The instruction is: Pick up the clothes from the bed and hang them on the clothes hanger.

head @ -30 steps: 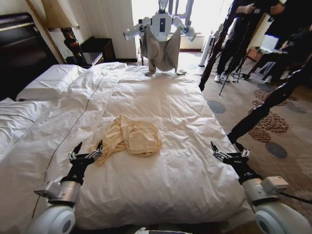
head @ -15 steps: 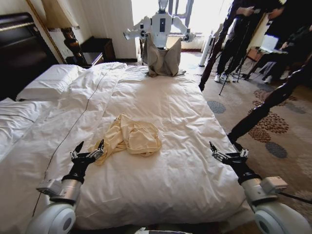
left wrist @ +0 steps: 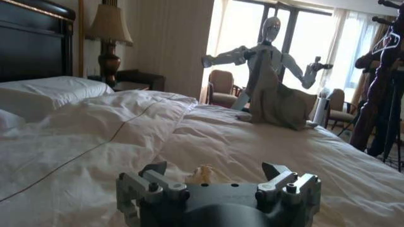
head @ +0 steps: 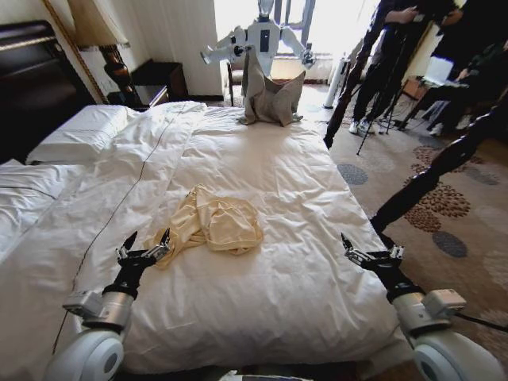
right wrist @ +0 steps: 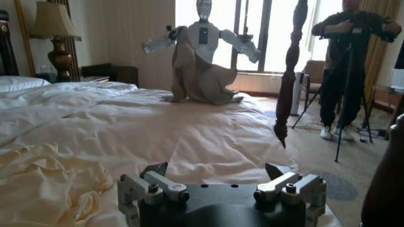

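The pale yellow shirt (head: 198, 216) has its loose folds (head: 232, 225) bunched. I expect it to hang in a long drape, trailing on the bed, when I lift its top end.
The clothes, a pale yellow shirt (head: 214, 222), lie crumpled in the middle of the white bed (head: 302, 182). My left gripper (head: 144, 249) hovers open just at the shirt's near-left edge, and a bit of yellow fabric (left wrist: 205, 174) shows between its fingers. My right gripper (head: 367, 254) is open over the bed's near-right part, well apart from the shirt (right wrist: 44, 184). Its open fingers (right wrist: 216, 169) have nothing between them. A thin clothes hanger shape (left wrist: 382, 44) seems to hang high on a dark stand.
Another robot (head: 262, 40) at the far end of the bed holds a grey-beige garment (head: 271, 99) resting on the duvet. A dark turned-wood stand (head: 429, 171) rises beside the bed's right side. Pillows (head: 79, 131), headboard and lamp are at the left. People and tripods stand at the far right.
The far robot has lowered the grey-beige garment onto the duvet. My own grippers have barely shifted and the yellow shirt lies as before.
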Motion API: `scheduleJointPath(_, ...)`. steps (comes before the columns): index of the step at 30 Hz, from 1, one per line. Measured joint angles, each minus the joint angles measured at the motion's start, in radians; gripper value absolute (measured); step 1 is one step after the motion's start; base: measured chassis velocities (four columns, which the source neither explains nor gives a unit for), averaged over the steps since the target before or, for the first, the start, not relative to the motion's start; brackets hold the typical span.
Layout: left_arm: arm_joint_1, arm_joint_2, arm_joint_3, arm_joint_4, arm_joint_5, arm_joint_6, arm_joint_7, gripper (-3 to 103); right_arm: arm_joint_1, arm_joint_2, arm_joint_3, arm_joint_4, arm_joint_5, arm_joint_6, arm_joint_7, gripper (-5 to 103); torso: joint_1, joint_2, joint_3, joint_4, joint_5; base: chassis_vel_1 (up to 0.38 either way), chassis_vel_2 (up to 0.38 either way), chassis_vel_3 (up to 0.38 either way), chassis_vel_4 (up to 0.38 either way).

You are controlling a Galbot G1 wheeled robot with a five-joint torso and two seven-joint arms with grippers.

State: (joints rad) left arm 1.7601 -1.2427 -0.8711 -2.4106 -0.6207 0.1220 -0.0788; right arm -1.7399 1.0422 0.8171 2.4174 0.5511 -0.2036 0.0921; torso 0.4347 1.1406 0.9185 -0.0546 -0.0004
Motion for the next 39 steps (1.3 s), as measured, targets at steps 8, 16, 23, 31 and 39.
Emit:
scheduleJointPath(8, -0.071, 0.084, -0.012, 0.075, -0.069, 0.006, -0.037, 100, 0.274, -0.141, -0.215, -0.146, 0.092, 0.009, 0.129, 100, 0.0, 0.0, 0.0, 0.0009, 0.0001, 0.0, 0.0, 0.0, 0.0)
scheduleJointPath(16, -0.213, 0.282, 0.068, 0.275, -0.144, 0.027, -0.075, 100, 0.579, -0.218, -0.446, -0.344, 0.129, 0.058, 0.186, 100, 0.0, 0.0, 0.0, 0.0005, -0.0002, 0.0, 0.0, 0.0, 0.0)
scheduleJointPath(23, -0.454, 0.365, 0.248, 0.429, -0.248, 0.06, -0.15, 100, 0.768, -0.215, -0.619, -0.434, 0.159, 0.066, 0.231, 100, 0.0, 0.0, 0.0, 0.0004, 0.0001, 0.0, 0.0, 0.0, 0.0)
scheduleJointPath(31, -0.844, 0.369, 0.552, 0.702, -0.264, 0.066, -0.211, 100, 0.765, -0.256, -0.643, -0.427, 0.177, 0.063, 0.25, 100, 0.0, 0.0, 0.0, -0.0002, 0.0004, 0.0, 0.0, 0.0, 0.0)
scheduleJointPath(39, -1.026, 0.349, 0.715, 0.946, -0.147, 0.056, -0.19, 100, 0.719, -0.291, -0.577, -0.407, 0.185, 0.062, 0.246, 100, 0.0, 0.0, 0.0, 0.0002, 0.0, 0.0, 0.0, 0.0, 0.0)
